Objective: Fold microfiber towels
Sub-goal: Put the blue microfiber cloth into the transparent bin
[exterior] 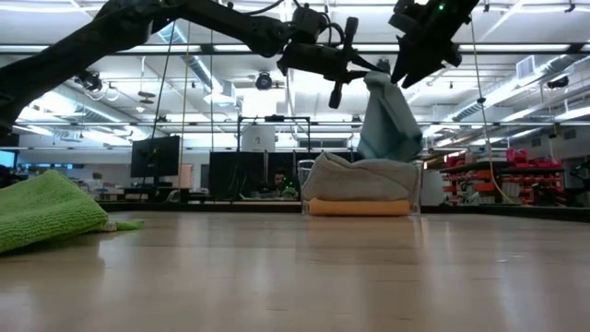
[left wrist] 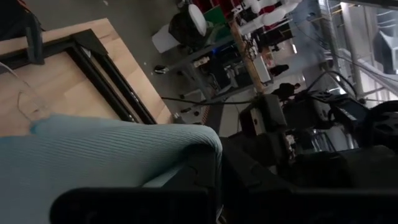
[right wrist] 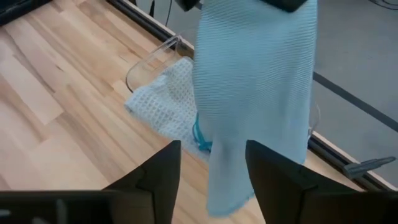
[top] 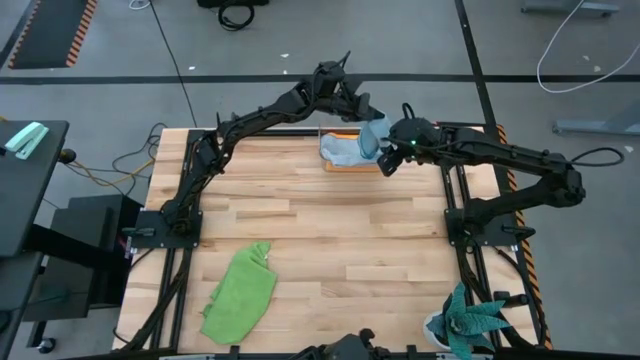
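I should bring in my right gripper, pinch the towel's loose lower part (right wrist: 232,179) and spread it wider, because the light blue towel (right wrist: 254,81) hangs narrow from my left gripper.
A light blue towel (exterior: 391,118) hangs from my left gripper (exterior: 358,66), which is shut on it above the clear box (top: 345,160) at the table's far edge. A grey towel (exterior: 359,177) lies on an orange-yellow one (exterior: 359,207) in that box. My right gripper (right wrist: 214,180) is open close beside the hanging towel (right wrist: 255,93), its fingers up near the towel's top, apparently without touching it. A lime green towel (top: 240,292) lies crumpled at the near left. My left gripper pinches the light blue towel's top end (exterior: 372,79) between its two fingers, which come at it about level from the table's left. The towel hangs slack below the fingers. Whether its lower end (exterior: 398,152) rests on the grey towel I cannot tell.
A teal spiky-leaved plant (top: 468,320) stands at the near right corner. Bare wooden tabletop (top: 350,240) stretches between the box and the green towel. Black frame rails (top: 455,200) run along the table's sides.
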Controlling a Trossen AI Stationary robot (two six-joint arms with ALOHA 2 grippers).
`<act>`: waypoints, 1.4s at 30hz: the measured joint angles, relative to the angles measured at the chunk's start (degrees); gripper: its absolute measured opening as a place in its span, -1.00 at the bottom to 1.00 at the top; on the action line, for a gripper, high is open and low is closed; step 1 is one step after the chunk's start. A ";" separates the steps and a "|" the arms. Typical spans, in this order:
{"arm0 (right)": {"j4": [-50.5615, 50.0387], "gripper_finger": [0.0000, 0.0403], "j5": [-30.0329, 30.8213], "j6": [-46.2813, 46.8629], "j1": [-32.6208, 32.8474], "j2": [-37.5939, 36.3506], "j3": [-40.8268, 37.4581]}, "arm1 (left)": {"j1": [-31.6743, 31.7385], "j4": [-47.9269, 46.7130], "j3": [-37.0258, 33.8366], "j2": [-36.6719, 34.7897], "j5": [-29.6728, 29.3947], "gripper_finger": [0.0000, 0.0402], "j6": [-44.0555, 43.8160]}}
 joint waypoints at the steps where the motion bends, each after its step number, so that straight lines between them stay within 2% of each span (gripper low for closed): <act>1: 0.02 -0.06 0.02 0.02 -0.01 0.00 0.02 | 0.02 0.54 0.01 0.00 0.21 -0.95 -0.36; 9: -0.46 0.06 0.36 1.44 -1.03 0.76 0.02 | 0.00 5.14 -0.01 0.00 1.23 -0.95 -3.62; 21: -4.28 0.00 3.30 2.95 -6.20 0.63 0.02 | -0.15 6.29 -0.01 0.00 2.03 -0.95 -4.89; 35: -2.29 0.00 0.66 3.52 -6.65 1.28 0.02 | -0.13 7.39 -0.01 0.00 2.01 -0.95 -5.36; 42: -0.75 0.00 -0.90 3.95 -6.11 6.48 0.02 | -0.13 10.29 -0.01 0.00 1.99 -0.95 -6.92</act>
